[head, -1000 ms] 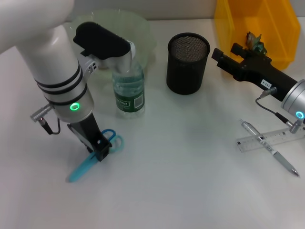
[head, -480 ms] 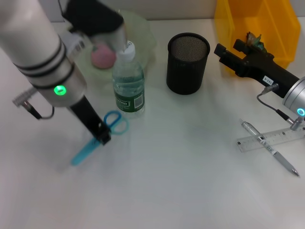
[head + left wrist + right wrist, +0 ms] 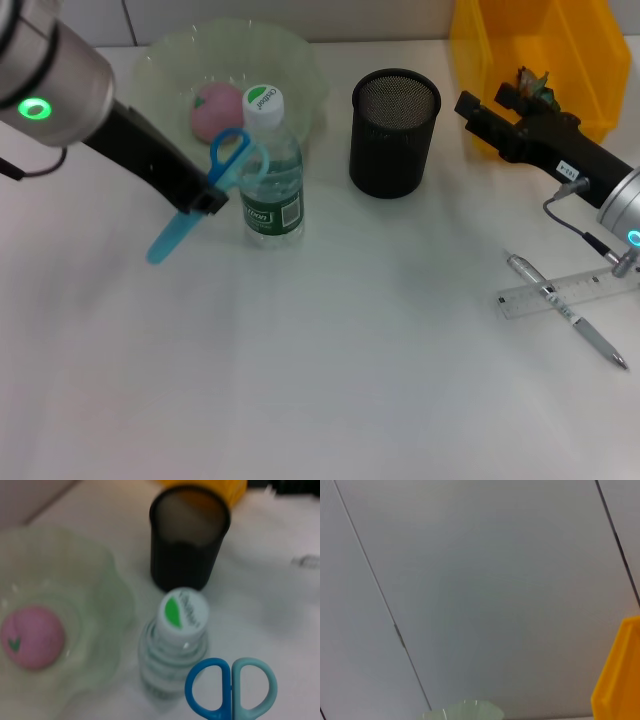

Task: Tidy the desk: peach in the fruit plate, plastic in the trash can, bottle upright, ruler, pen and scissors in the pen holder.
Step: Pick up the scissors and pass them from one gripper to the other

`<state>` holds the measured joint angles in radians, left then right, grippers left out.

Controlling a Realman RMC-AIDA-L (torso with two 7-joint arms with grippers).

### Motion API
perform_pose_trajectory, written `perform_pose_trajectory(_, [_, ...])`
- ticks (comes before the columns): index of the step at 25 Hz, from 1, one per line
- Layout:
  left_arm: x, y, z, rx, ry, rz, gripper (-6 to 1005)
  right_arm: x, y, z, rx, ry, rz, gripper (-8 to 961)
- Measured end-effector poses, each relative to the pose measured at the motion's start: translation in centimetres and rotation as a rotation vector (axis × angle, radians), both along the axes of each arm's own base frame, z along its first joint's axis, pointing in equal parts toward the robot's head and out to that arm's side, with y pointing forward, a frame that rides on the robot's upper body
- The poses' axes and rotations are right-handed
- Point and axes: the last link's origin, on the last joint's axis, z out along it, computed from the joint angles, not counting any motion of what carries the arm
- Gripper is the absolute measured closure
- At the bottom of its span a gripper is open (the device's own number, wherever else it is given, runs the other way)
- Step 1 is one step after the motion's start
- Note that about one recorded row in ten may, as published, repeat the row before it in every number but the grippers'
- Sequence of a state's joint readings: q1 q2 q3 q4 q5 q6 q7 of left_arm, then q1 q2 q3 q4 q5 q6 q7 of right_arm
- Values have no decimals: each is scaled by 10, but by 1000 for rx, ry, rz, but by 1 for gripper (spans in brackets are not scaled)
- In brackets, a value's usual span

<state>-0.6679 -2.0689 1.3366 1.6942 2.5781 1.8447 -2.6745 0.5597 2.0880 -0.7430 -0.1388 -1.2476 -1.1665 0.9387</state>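
The bottle [image 3: 272,180] is standing between the robot's left gripper and the pen holder, so the robot should swing clear and first pass the scissors [image 3: 172,240] to its right gripper.
My left gripper [image 3: 203,201] is shut on the blue scissors [image 3: 222,172] and holds them in the air just left of the upright water bottle [image 3: 270,170]. The scissor handles [image 3: 231,687] also show in the left wrist view, close to the bottle cap [image 3: 182,612]. The pink peach [image 3: 215,110] lies in the pale green fruit plate [image 3: 295,55]. The black mesh pen holder [image 3: 395,130] stands right of the bottle. The clear ruler [image 3: 585,288] and the pen [image 3: 590,335] lie crossed at the right. My right gripper [image 3: 472,106] hovers beside the yellow trash bin [image 3: 560,40], which holds the plastic [image 3: 532,85].
The bottle stands between the held scissors and the pen holder. The bin's yellow corner [image 3: 620,670] and the plate's rim [image 3: 465,711] show in the right wrist view against a grey wall. White table surface spreads across the front.
My left arm has lifted the scissors off the table and carried them up and back, beside the bottle. The peach in the plate has come into view. The right arm has barely moved.
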Motion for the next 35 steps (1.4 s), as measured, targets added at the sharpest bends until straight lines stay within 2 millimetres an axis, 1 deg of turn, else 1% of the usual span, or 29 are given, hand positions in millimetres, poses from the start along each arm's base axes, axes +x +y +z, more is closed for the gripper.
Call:
perform_pose_trajectory(2, [5, -4, 8, 8, -53, -36, 749, 2, -2, -2, -4, 4, -8, 231])
perform_pose_trajectory(3, [9, -6, 16, 16, -114, -69, 749, 4, -5, -3, -7, 6, -16, 231])
perform_pose_trajectory(5, [14, -8, 24, 19, -210, -118, 749, 6, -8, -3, -9, 5, -23, 231])
perform_pose_trajectory(6, [15, -9, 27, 19, -254, -138, 749, 8, -9, -4, -10, 5, -27, 231])
perform_pose_trajectory(7, [15, -9, 27, 19, -254, -138, 749, 8, -9, -4, -10, 5, -27, 231])
perform_pose_trajectory(8, [19, -10, 33, 20, -353, -198, 749, 10, -12, -5, -13, 7, -35, 231])
perform_pose_trajectory(9, [19, -10, 33, 20, -353, -198, 749, 10, -12, -5, -13, 7, -35, 231])
perform_pose_trajectory(10, [21, -12, 35, 22, -436, -258, 749, 12, -14, -6, -15, 8, -41, 231])
perform_pose_trajectory(11, [21, -12, 35, 22, -436, -258, 749, 14, -16, -6, -16, 10, -45, 231])
perform_pose_trajectory(12, [23, -12, 36, 22, -476, -289, 749, 15, -18, -6, -17, 12, -48, 231])
perform_pose_trajectory(13, [24, -13, 34, 21, -562, -340, 749, 17, -22, -7, -21, 16, -53, 231])
perform_pose_trajectory(14, [24, -13, 34, 21, -562, -340, 749, 17, -22, -7, -21, 16, -53, 231])
perform_pose_trajectory(15, [24, -14, 31, 5, -662, -382, 749, 18, -24, -8, -23, 19, -53, 231])
perform_pose_trajectory(16, [24, -14, 31, 5, -662, -382, 749, 19, -26, -9, -27, 22, -53, 231])
perform_pose_trajectory(18, [22, -12, 24, -19, -809, -410, 749, 19, -32, -11, -39, 29, -45, 231])
perform_pose_trajectory(19, [22, -12, 24, -19, -809, -410, 749, 19, -32, -11, -39, 29, -45, 231])
perform_pose_trajectory(20, [20, -10, 21, -25, -873, -414, 749, 19, -34, -12, -42, 32, -41, 231])
perform_pose_trajectory(21, [18, -9, 20, -28, -900, -417, 749, 20, -37, -12, -43, 35, -38, 231])
perform_pose_trajectory(23, [8, -3, 12, -25, -1006, -465, 749, 20, -43, -13, -42, 44, -24, 231])
perform_pose_trajectory(24, [8, -3, 12, -25, -1006, -465, 749, 20, -43, -13, -42, 44, -24, 231])
perform_pose_trajectory(25, [4, -1, 8, -18, -1033, -483, 749, 20, -48, -13, -47, 50, -8, 231])
perform_pose_trajectory(26, [1, 0, 6, -10, -1059, -491, 749, 20, -48, -13, -47, 50, -8, 231])
perform_pose_trajectory(28, [-17, 10, -9, 51, -1177, -500, 749, 15, -54, -13, -66, 57, 41, 231])
perform_pose_trajectory(29, [-17, 10, -9, 51, -1177, -500, 749, 15, -54, -13, -66, 57, 41, 231])
perform_pose_trajectory(31, [-25, 15, -16, 75, -1195, -490, 748, 10, -57, -12, -78, 66, 86, 231])
perform_pose_trajectory(32, [-30, 16, -21, 86, -1195, -484, 748, 6, -59, -12, -87, 70, 119, 231])
perform_pose_trajectory(33, [-37, 17, -27, 90, -1180, -482, 748, -2, -64, -9, -109, 79, 201, 231])
perform_pose_trajectory(34, [-37, 17, -27, 90, -1180, -482, 748, -2, -64, -9, -109, 79, 201, 231])
perform_pose_trajectory(35, [-40, 16, -30, 89, -1170, -488, 748, -7, -66, -8, -125, 80, 250, 231])
